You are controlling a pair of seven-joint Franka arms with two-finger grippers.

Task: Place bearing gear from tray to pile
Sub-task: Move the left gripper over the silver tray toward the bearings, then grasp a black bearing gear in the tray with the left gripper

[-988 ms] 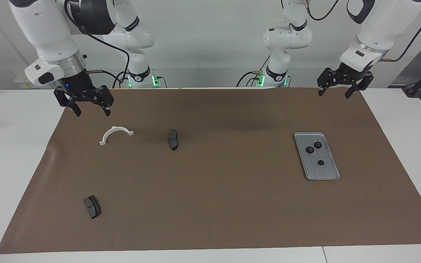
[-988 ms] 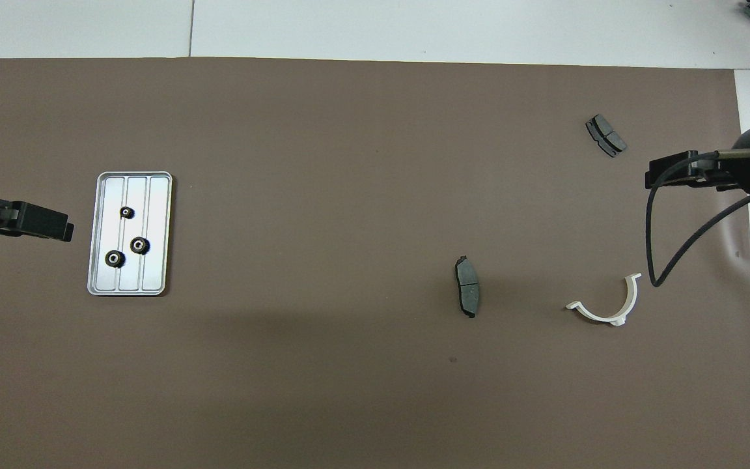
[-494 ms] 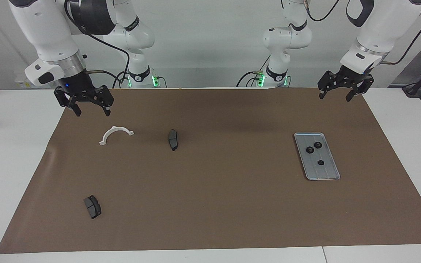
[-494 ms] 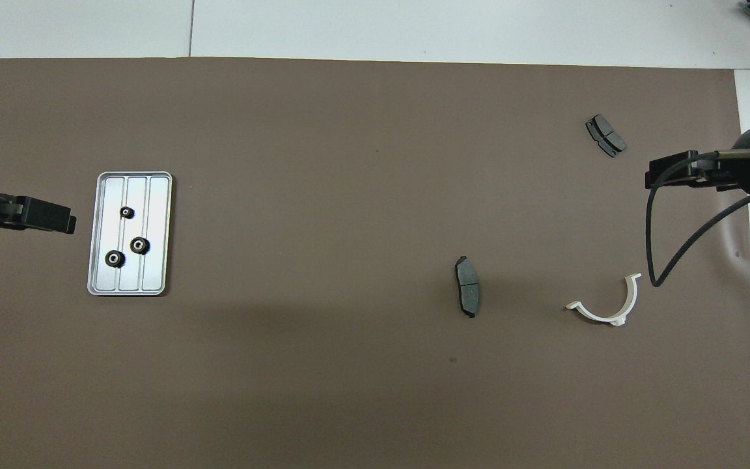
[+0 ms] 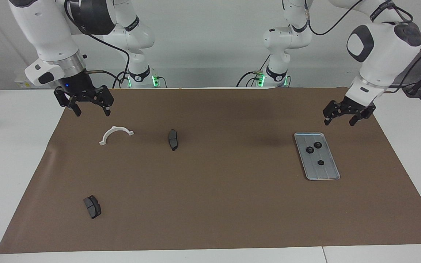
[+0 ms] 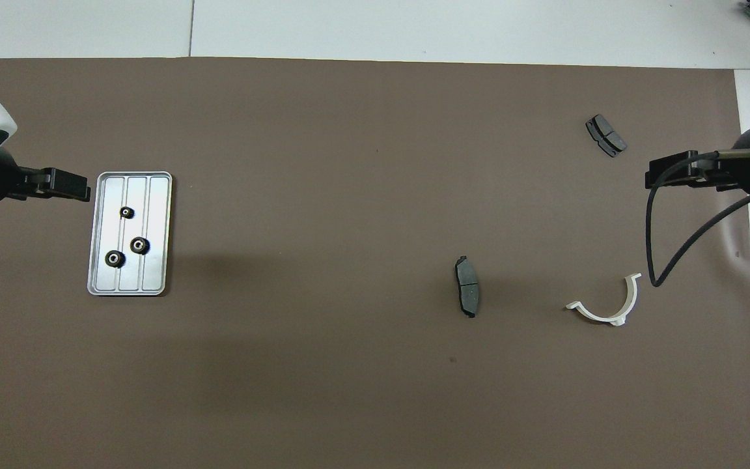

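Note:
The smallest black gear (image 6: 127,212) is clear of its neighbours and the tray's rim, so the robot's left gripper should now go down toward that gear until the gripper's fingers close.
The silver ridged tray (image 5: 328,171) lies on the brown mat toward the left arm's end of the table, also in the overhead view (image 6: 154,267). Three small black gears lie in it (image 5: 310,150) (image 5: 318,145) (image 5: 320,162). My left gripper (image 5: 338,122) is open and empty in the air, over the mat just beside the tray's edge (image 6: 85,190). The pile is a white half-ring bracket (image 5: 115,133) and two dark brake pads (image 5: 173,139) (image 5: 92,206) toward the right arm's end. My right gripper (image 5: 92,113) is open and empty, waiting over the mat by the bracket.
The brown mat (image 5: 210,204) covers most of the white table. The bracket (image 6: 606,305) and the brake pads (image 6: 467,286) (image 6: 605,135) lie well apart. A black cable (image 6: 658,260) hangs from the right arm.
My left gripper has come down and moved toward the tray. The right arm, the tray, the gears and the pile have not moved.

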